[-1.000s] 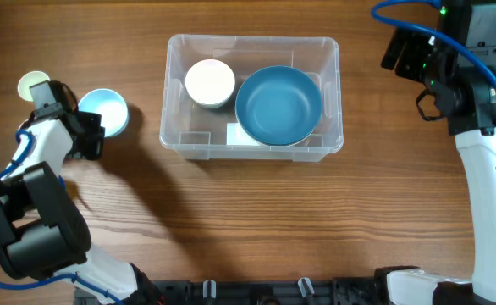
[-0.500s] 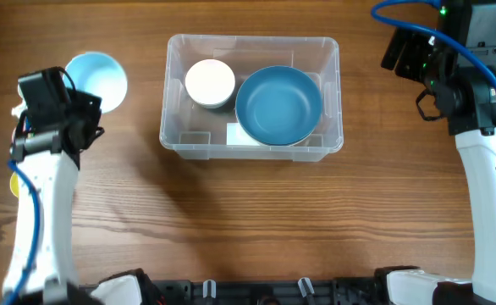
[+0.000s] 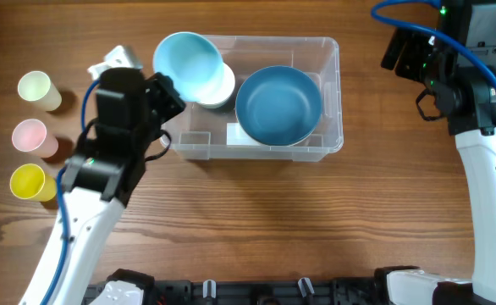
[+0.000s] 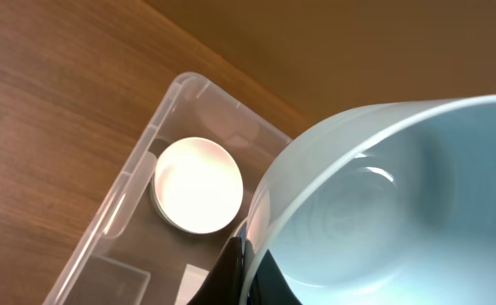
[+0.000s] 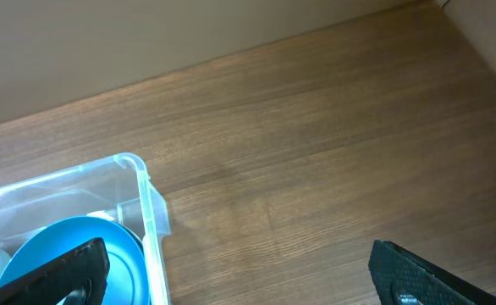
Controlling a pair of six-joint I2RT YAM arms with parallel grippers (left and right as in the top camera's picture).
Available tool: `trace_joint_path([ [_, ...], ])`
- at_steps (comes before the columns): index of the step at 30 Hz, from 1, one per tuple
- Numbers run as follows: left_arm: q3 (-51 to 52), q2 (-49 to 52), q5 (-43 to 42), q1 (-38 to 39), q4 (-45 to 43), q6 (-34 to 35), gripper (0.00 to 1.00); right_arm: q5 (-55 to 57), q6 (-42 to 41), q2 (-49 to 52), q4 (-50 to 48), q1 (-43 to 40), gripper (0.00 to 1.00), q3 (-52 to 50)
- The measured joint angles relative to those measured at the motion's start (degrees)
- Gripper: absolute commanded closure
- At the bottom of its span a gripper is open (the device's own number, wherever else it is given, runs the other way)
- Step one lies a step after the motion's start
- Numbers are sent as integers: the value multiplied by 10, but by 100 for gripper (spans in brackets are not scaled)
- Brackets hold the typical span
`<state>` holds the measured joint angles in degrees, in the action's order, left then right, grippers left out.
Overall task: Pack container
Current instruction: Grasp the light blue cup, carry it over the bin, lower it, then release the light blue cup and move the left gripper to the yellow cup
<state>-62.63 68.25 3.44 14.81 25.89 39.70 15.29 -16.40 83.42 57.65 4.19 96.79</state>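
Note:
The light blue bowl [image 3: 186, 64] is hanging open side up over the white bowl [image 3: 222, 91], so my left gripper should go on lowering the light blue bowl until it sits inside the white bowl.
The clear plastic container [image 3: 333, 51] stands at the table's upper middle, holding a large dark blue bowl [image 3: 278, 106] and a small white bowl [image 3: 223, 89]. My left gripper [image 3: 165, 93] is shut on the rim of a light blue bowl [image 3: 187, 56] and holds it above the container's left end, over the white bowl. In the left wrist view the light blue bowl [image 4: 400, 203] fills the right side, with the white bowl [image 4: 197, 185] below in the container [image 4: 138, 174]. My right gripper [image 5: 239, 271] is open and empty, high beside the container's right end [image 5: 151, 203].
Three cups stand at the table's left: pale yellow-green [image 3: 35, 87], pink [image 3: 30, 134] and yellow [image 3: 28, 181]. A white label [image 3: 241, 135] lies on the container's base. The dark blue bowl also shows in the right wrist view [image 5: 70, 250].
My left arm has carried the light blue bowl from the table's left side rightward to above the container's left end. The cups are now uncovered. The right arm has not moved.

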Motion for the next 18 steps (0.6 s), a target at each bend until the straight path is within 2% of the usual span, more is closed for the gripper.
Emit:
trace_joint_path([
  [5,-2,73,22,21,-26,-28,96,0,0,0,0,0,0,0],
  [11,-69,197,30,24,23,-104,95,0,0,0,0,0,0,0],
  [18,-97,230,50,24,26,-125,94,0,0,0,0,0,0,0],
])
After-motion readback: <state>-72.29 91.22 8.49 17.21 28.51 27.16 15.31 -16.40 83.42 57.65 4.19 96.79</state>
